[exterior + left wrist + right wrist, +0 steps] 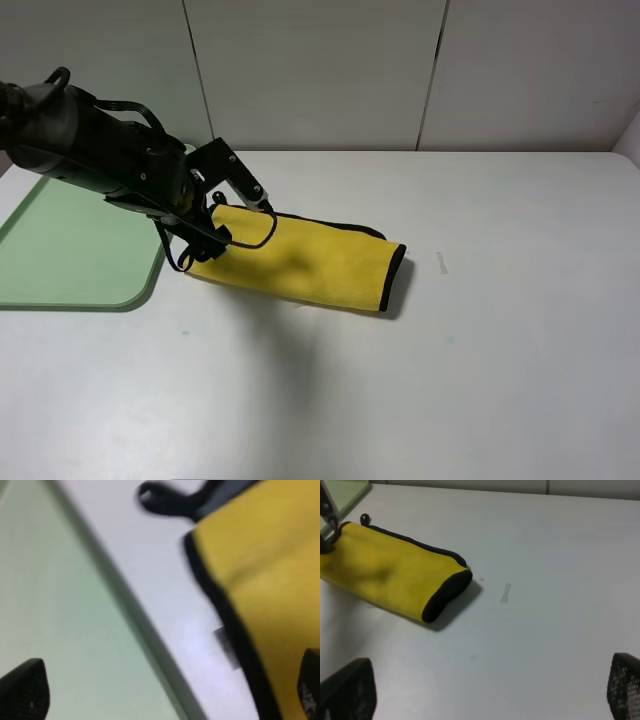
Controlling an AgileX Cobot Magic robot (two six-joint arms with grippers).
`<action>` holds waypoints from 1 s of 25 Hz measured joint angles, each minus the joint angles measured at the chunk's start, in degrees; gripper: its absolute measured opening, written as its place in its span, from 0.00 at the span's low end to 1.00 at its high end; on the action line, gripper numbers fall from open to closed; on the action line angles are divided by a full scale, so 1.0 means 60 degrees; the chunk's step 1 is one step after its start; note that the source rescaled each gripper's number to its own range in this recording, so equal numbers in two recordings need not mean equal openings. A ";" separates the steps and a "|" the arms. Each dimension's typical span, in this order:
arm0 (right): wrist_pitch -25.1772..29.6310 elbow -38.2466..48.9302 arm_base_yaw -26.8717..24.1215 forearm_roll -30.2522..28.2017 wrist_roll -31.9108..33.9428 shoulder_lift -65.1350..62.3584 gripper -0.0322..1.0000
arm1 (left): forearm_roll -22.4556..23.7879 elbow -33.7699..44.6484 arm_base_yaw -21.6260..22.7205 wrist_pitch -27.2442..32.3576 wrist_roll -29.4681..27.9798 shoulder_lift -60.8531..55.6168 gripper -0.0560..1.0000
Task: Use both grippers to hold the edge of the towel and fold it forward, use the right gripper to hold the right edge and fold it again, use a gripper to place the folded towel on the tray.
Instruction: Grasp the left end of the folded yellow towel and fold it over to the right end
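My left gripper slants across the towel's end with one finger over the tray (75, 650), so next I turn that gripper square and shift it onto the black-trimmed edge (242, 632).
The yellow towel (310, 260) lies folded into a long strip on the white table, its black-trimmed edge (220, 610) and corner loop (160, 500) close to the left wrist camera. My left gripper (235, 222) hovers open over the towel's left end, beside the tray (70, 250). In the left wrist view the left gripper (167, 690) spans the gap between the tray (60, 630) and the towel (270, 570), holding nothing. My right gripper (487, 692) is open and empty, well back from the towel (390, 575), and out of the exterior view.
The pale green tray sits at the table's left edge, its corner (345, 492) also showing in the right wrist view. A small tape mark (441, 263) lies right of the towel. A white panelled wall stands behind the table.
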 joint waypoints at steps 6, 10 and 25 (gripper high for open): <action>0.0000 0.0000 0.0000 0.0000 0.0000 -0.0009 1.00 | -0.0010 0.0000 0.0000 0.0038 -0.2124 0.0000 1.00; 0.0000 0.0000 0.0000 0.0000 0.0000 -0.0009 1.00 | -0.0574 0.0000 0.0000 -0.0591 -0.3178 0.0000 1.00; 0.0000 0.0000 0.0000 0.0000 0.0000 -0.0009 1.00 | -0.2179 0.0050 0.1059 -0.2552 -0.3288 0.0016 1.00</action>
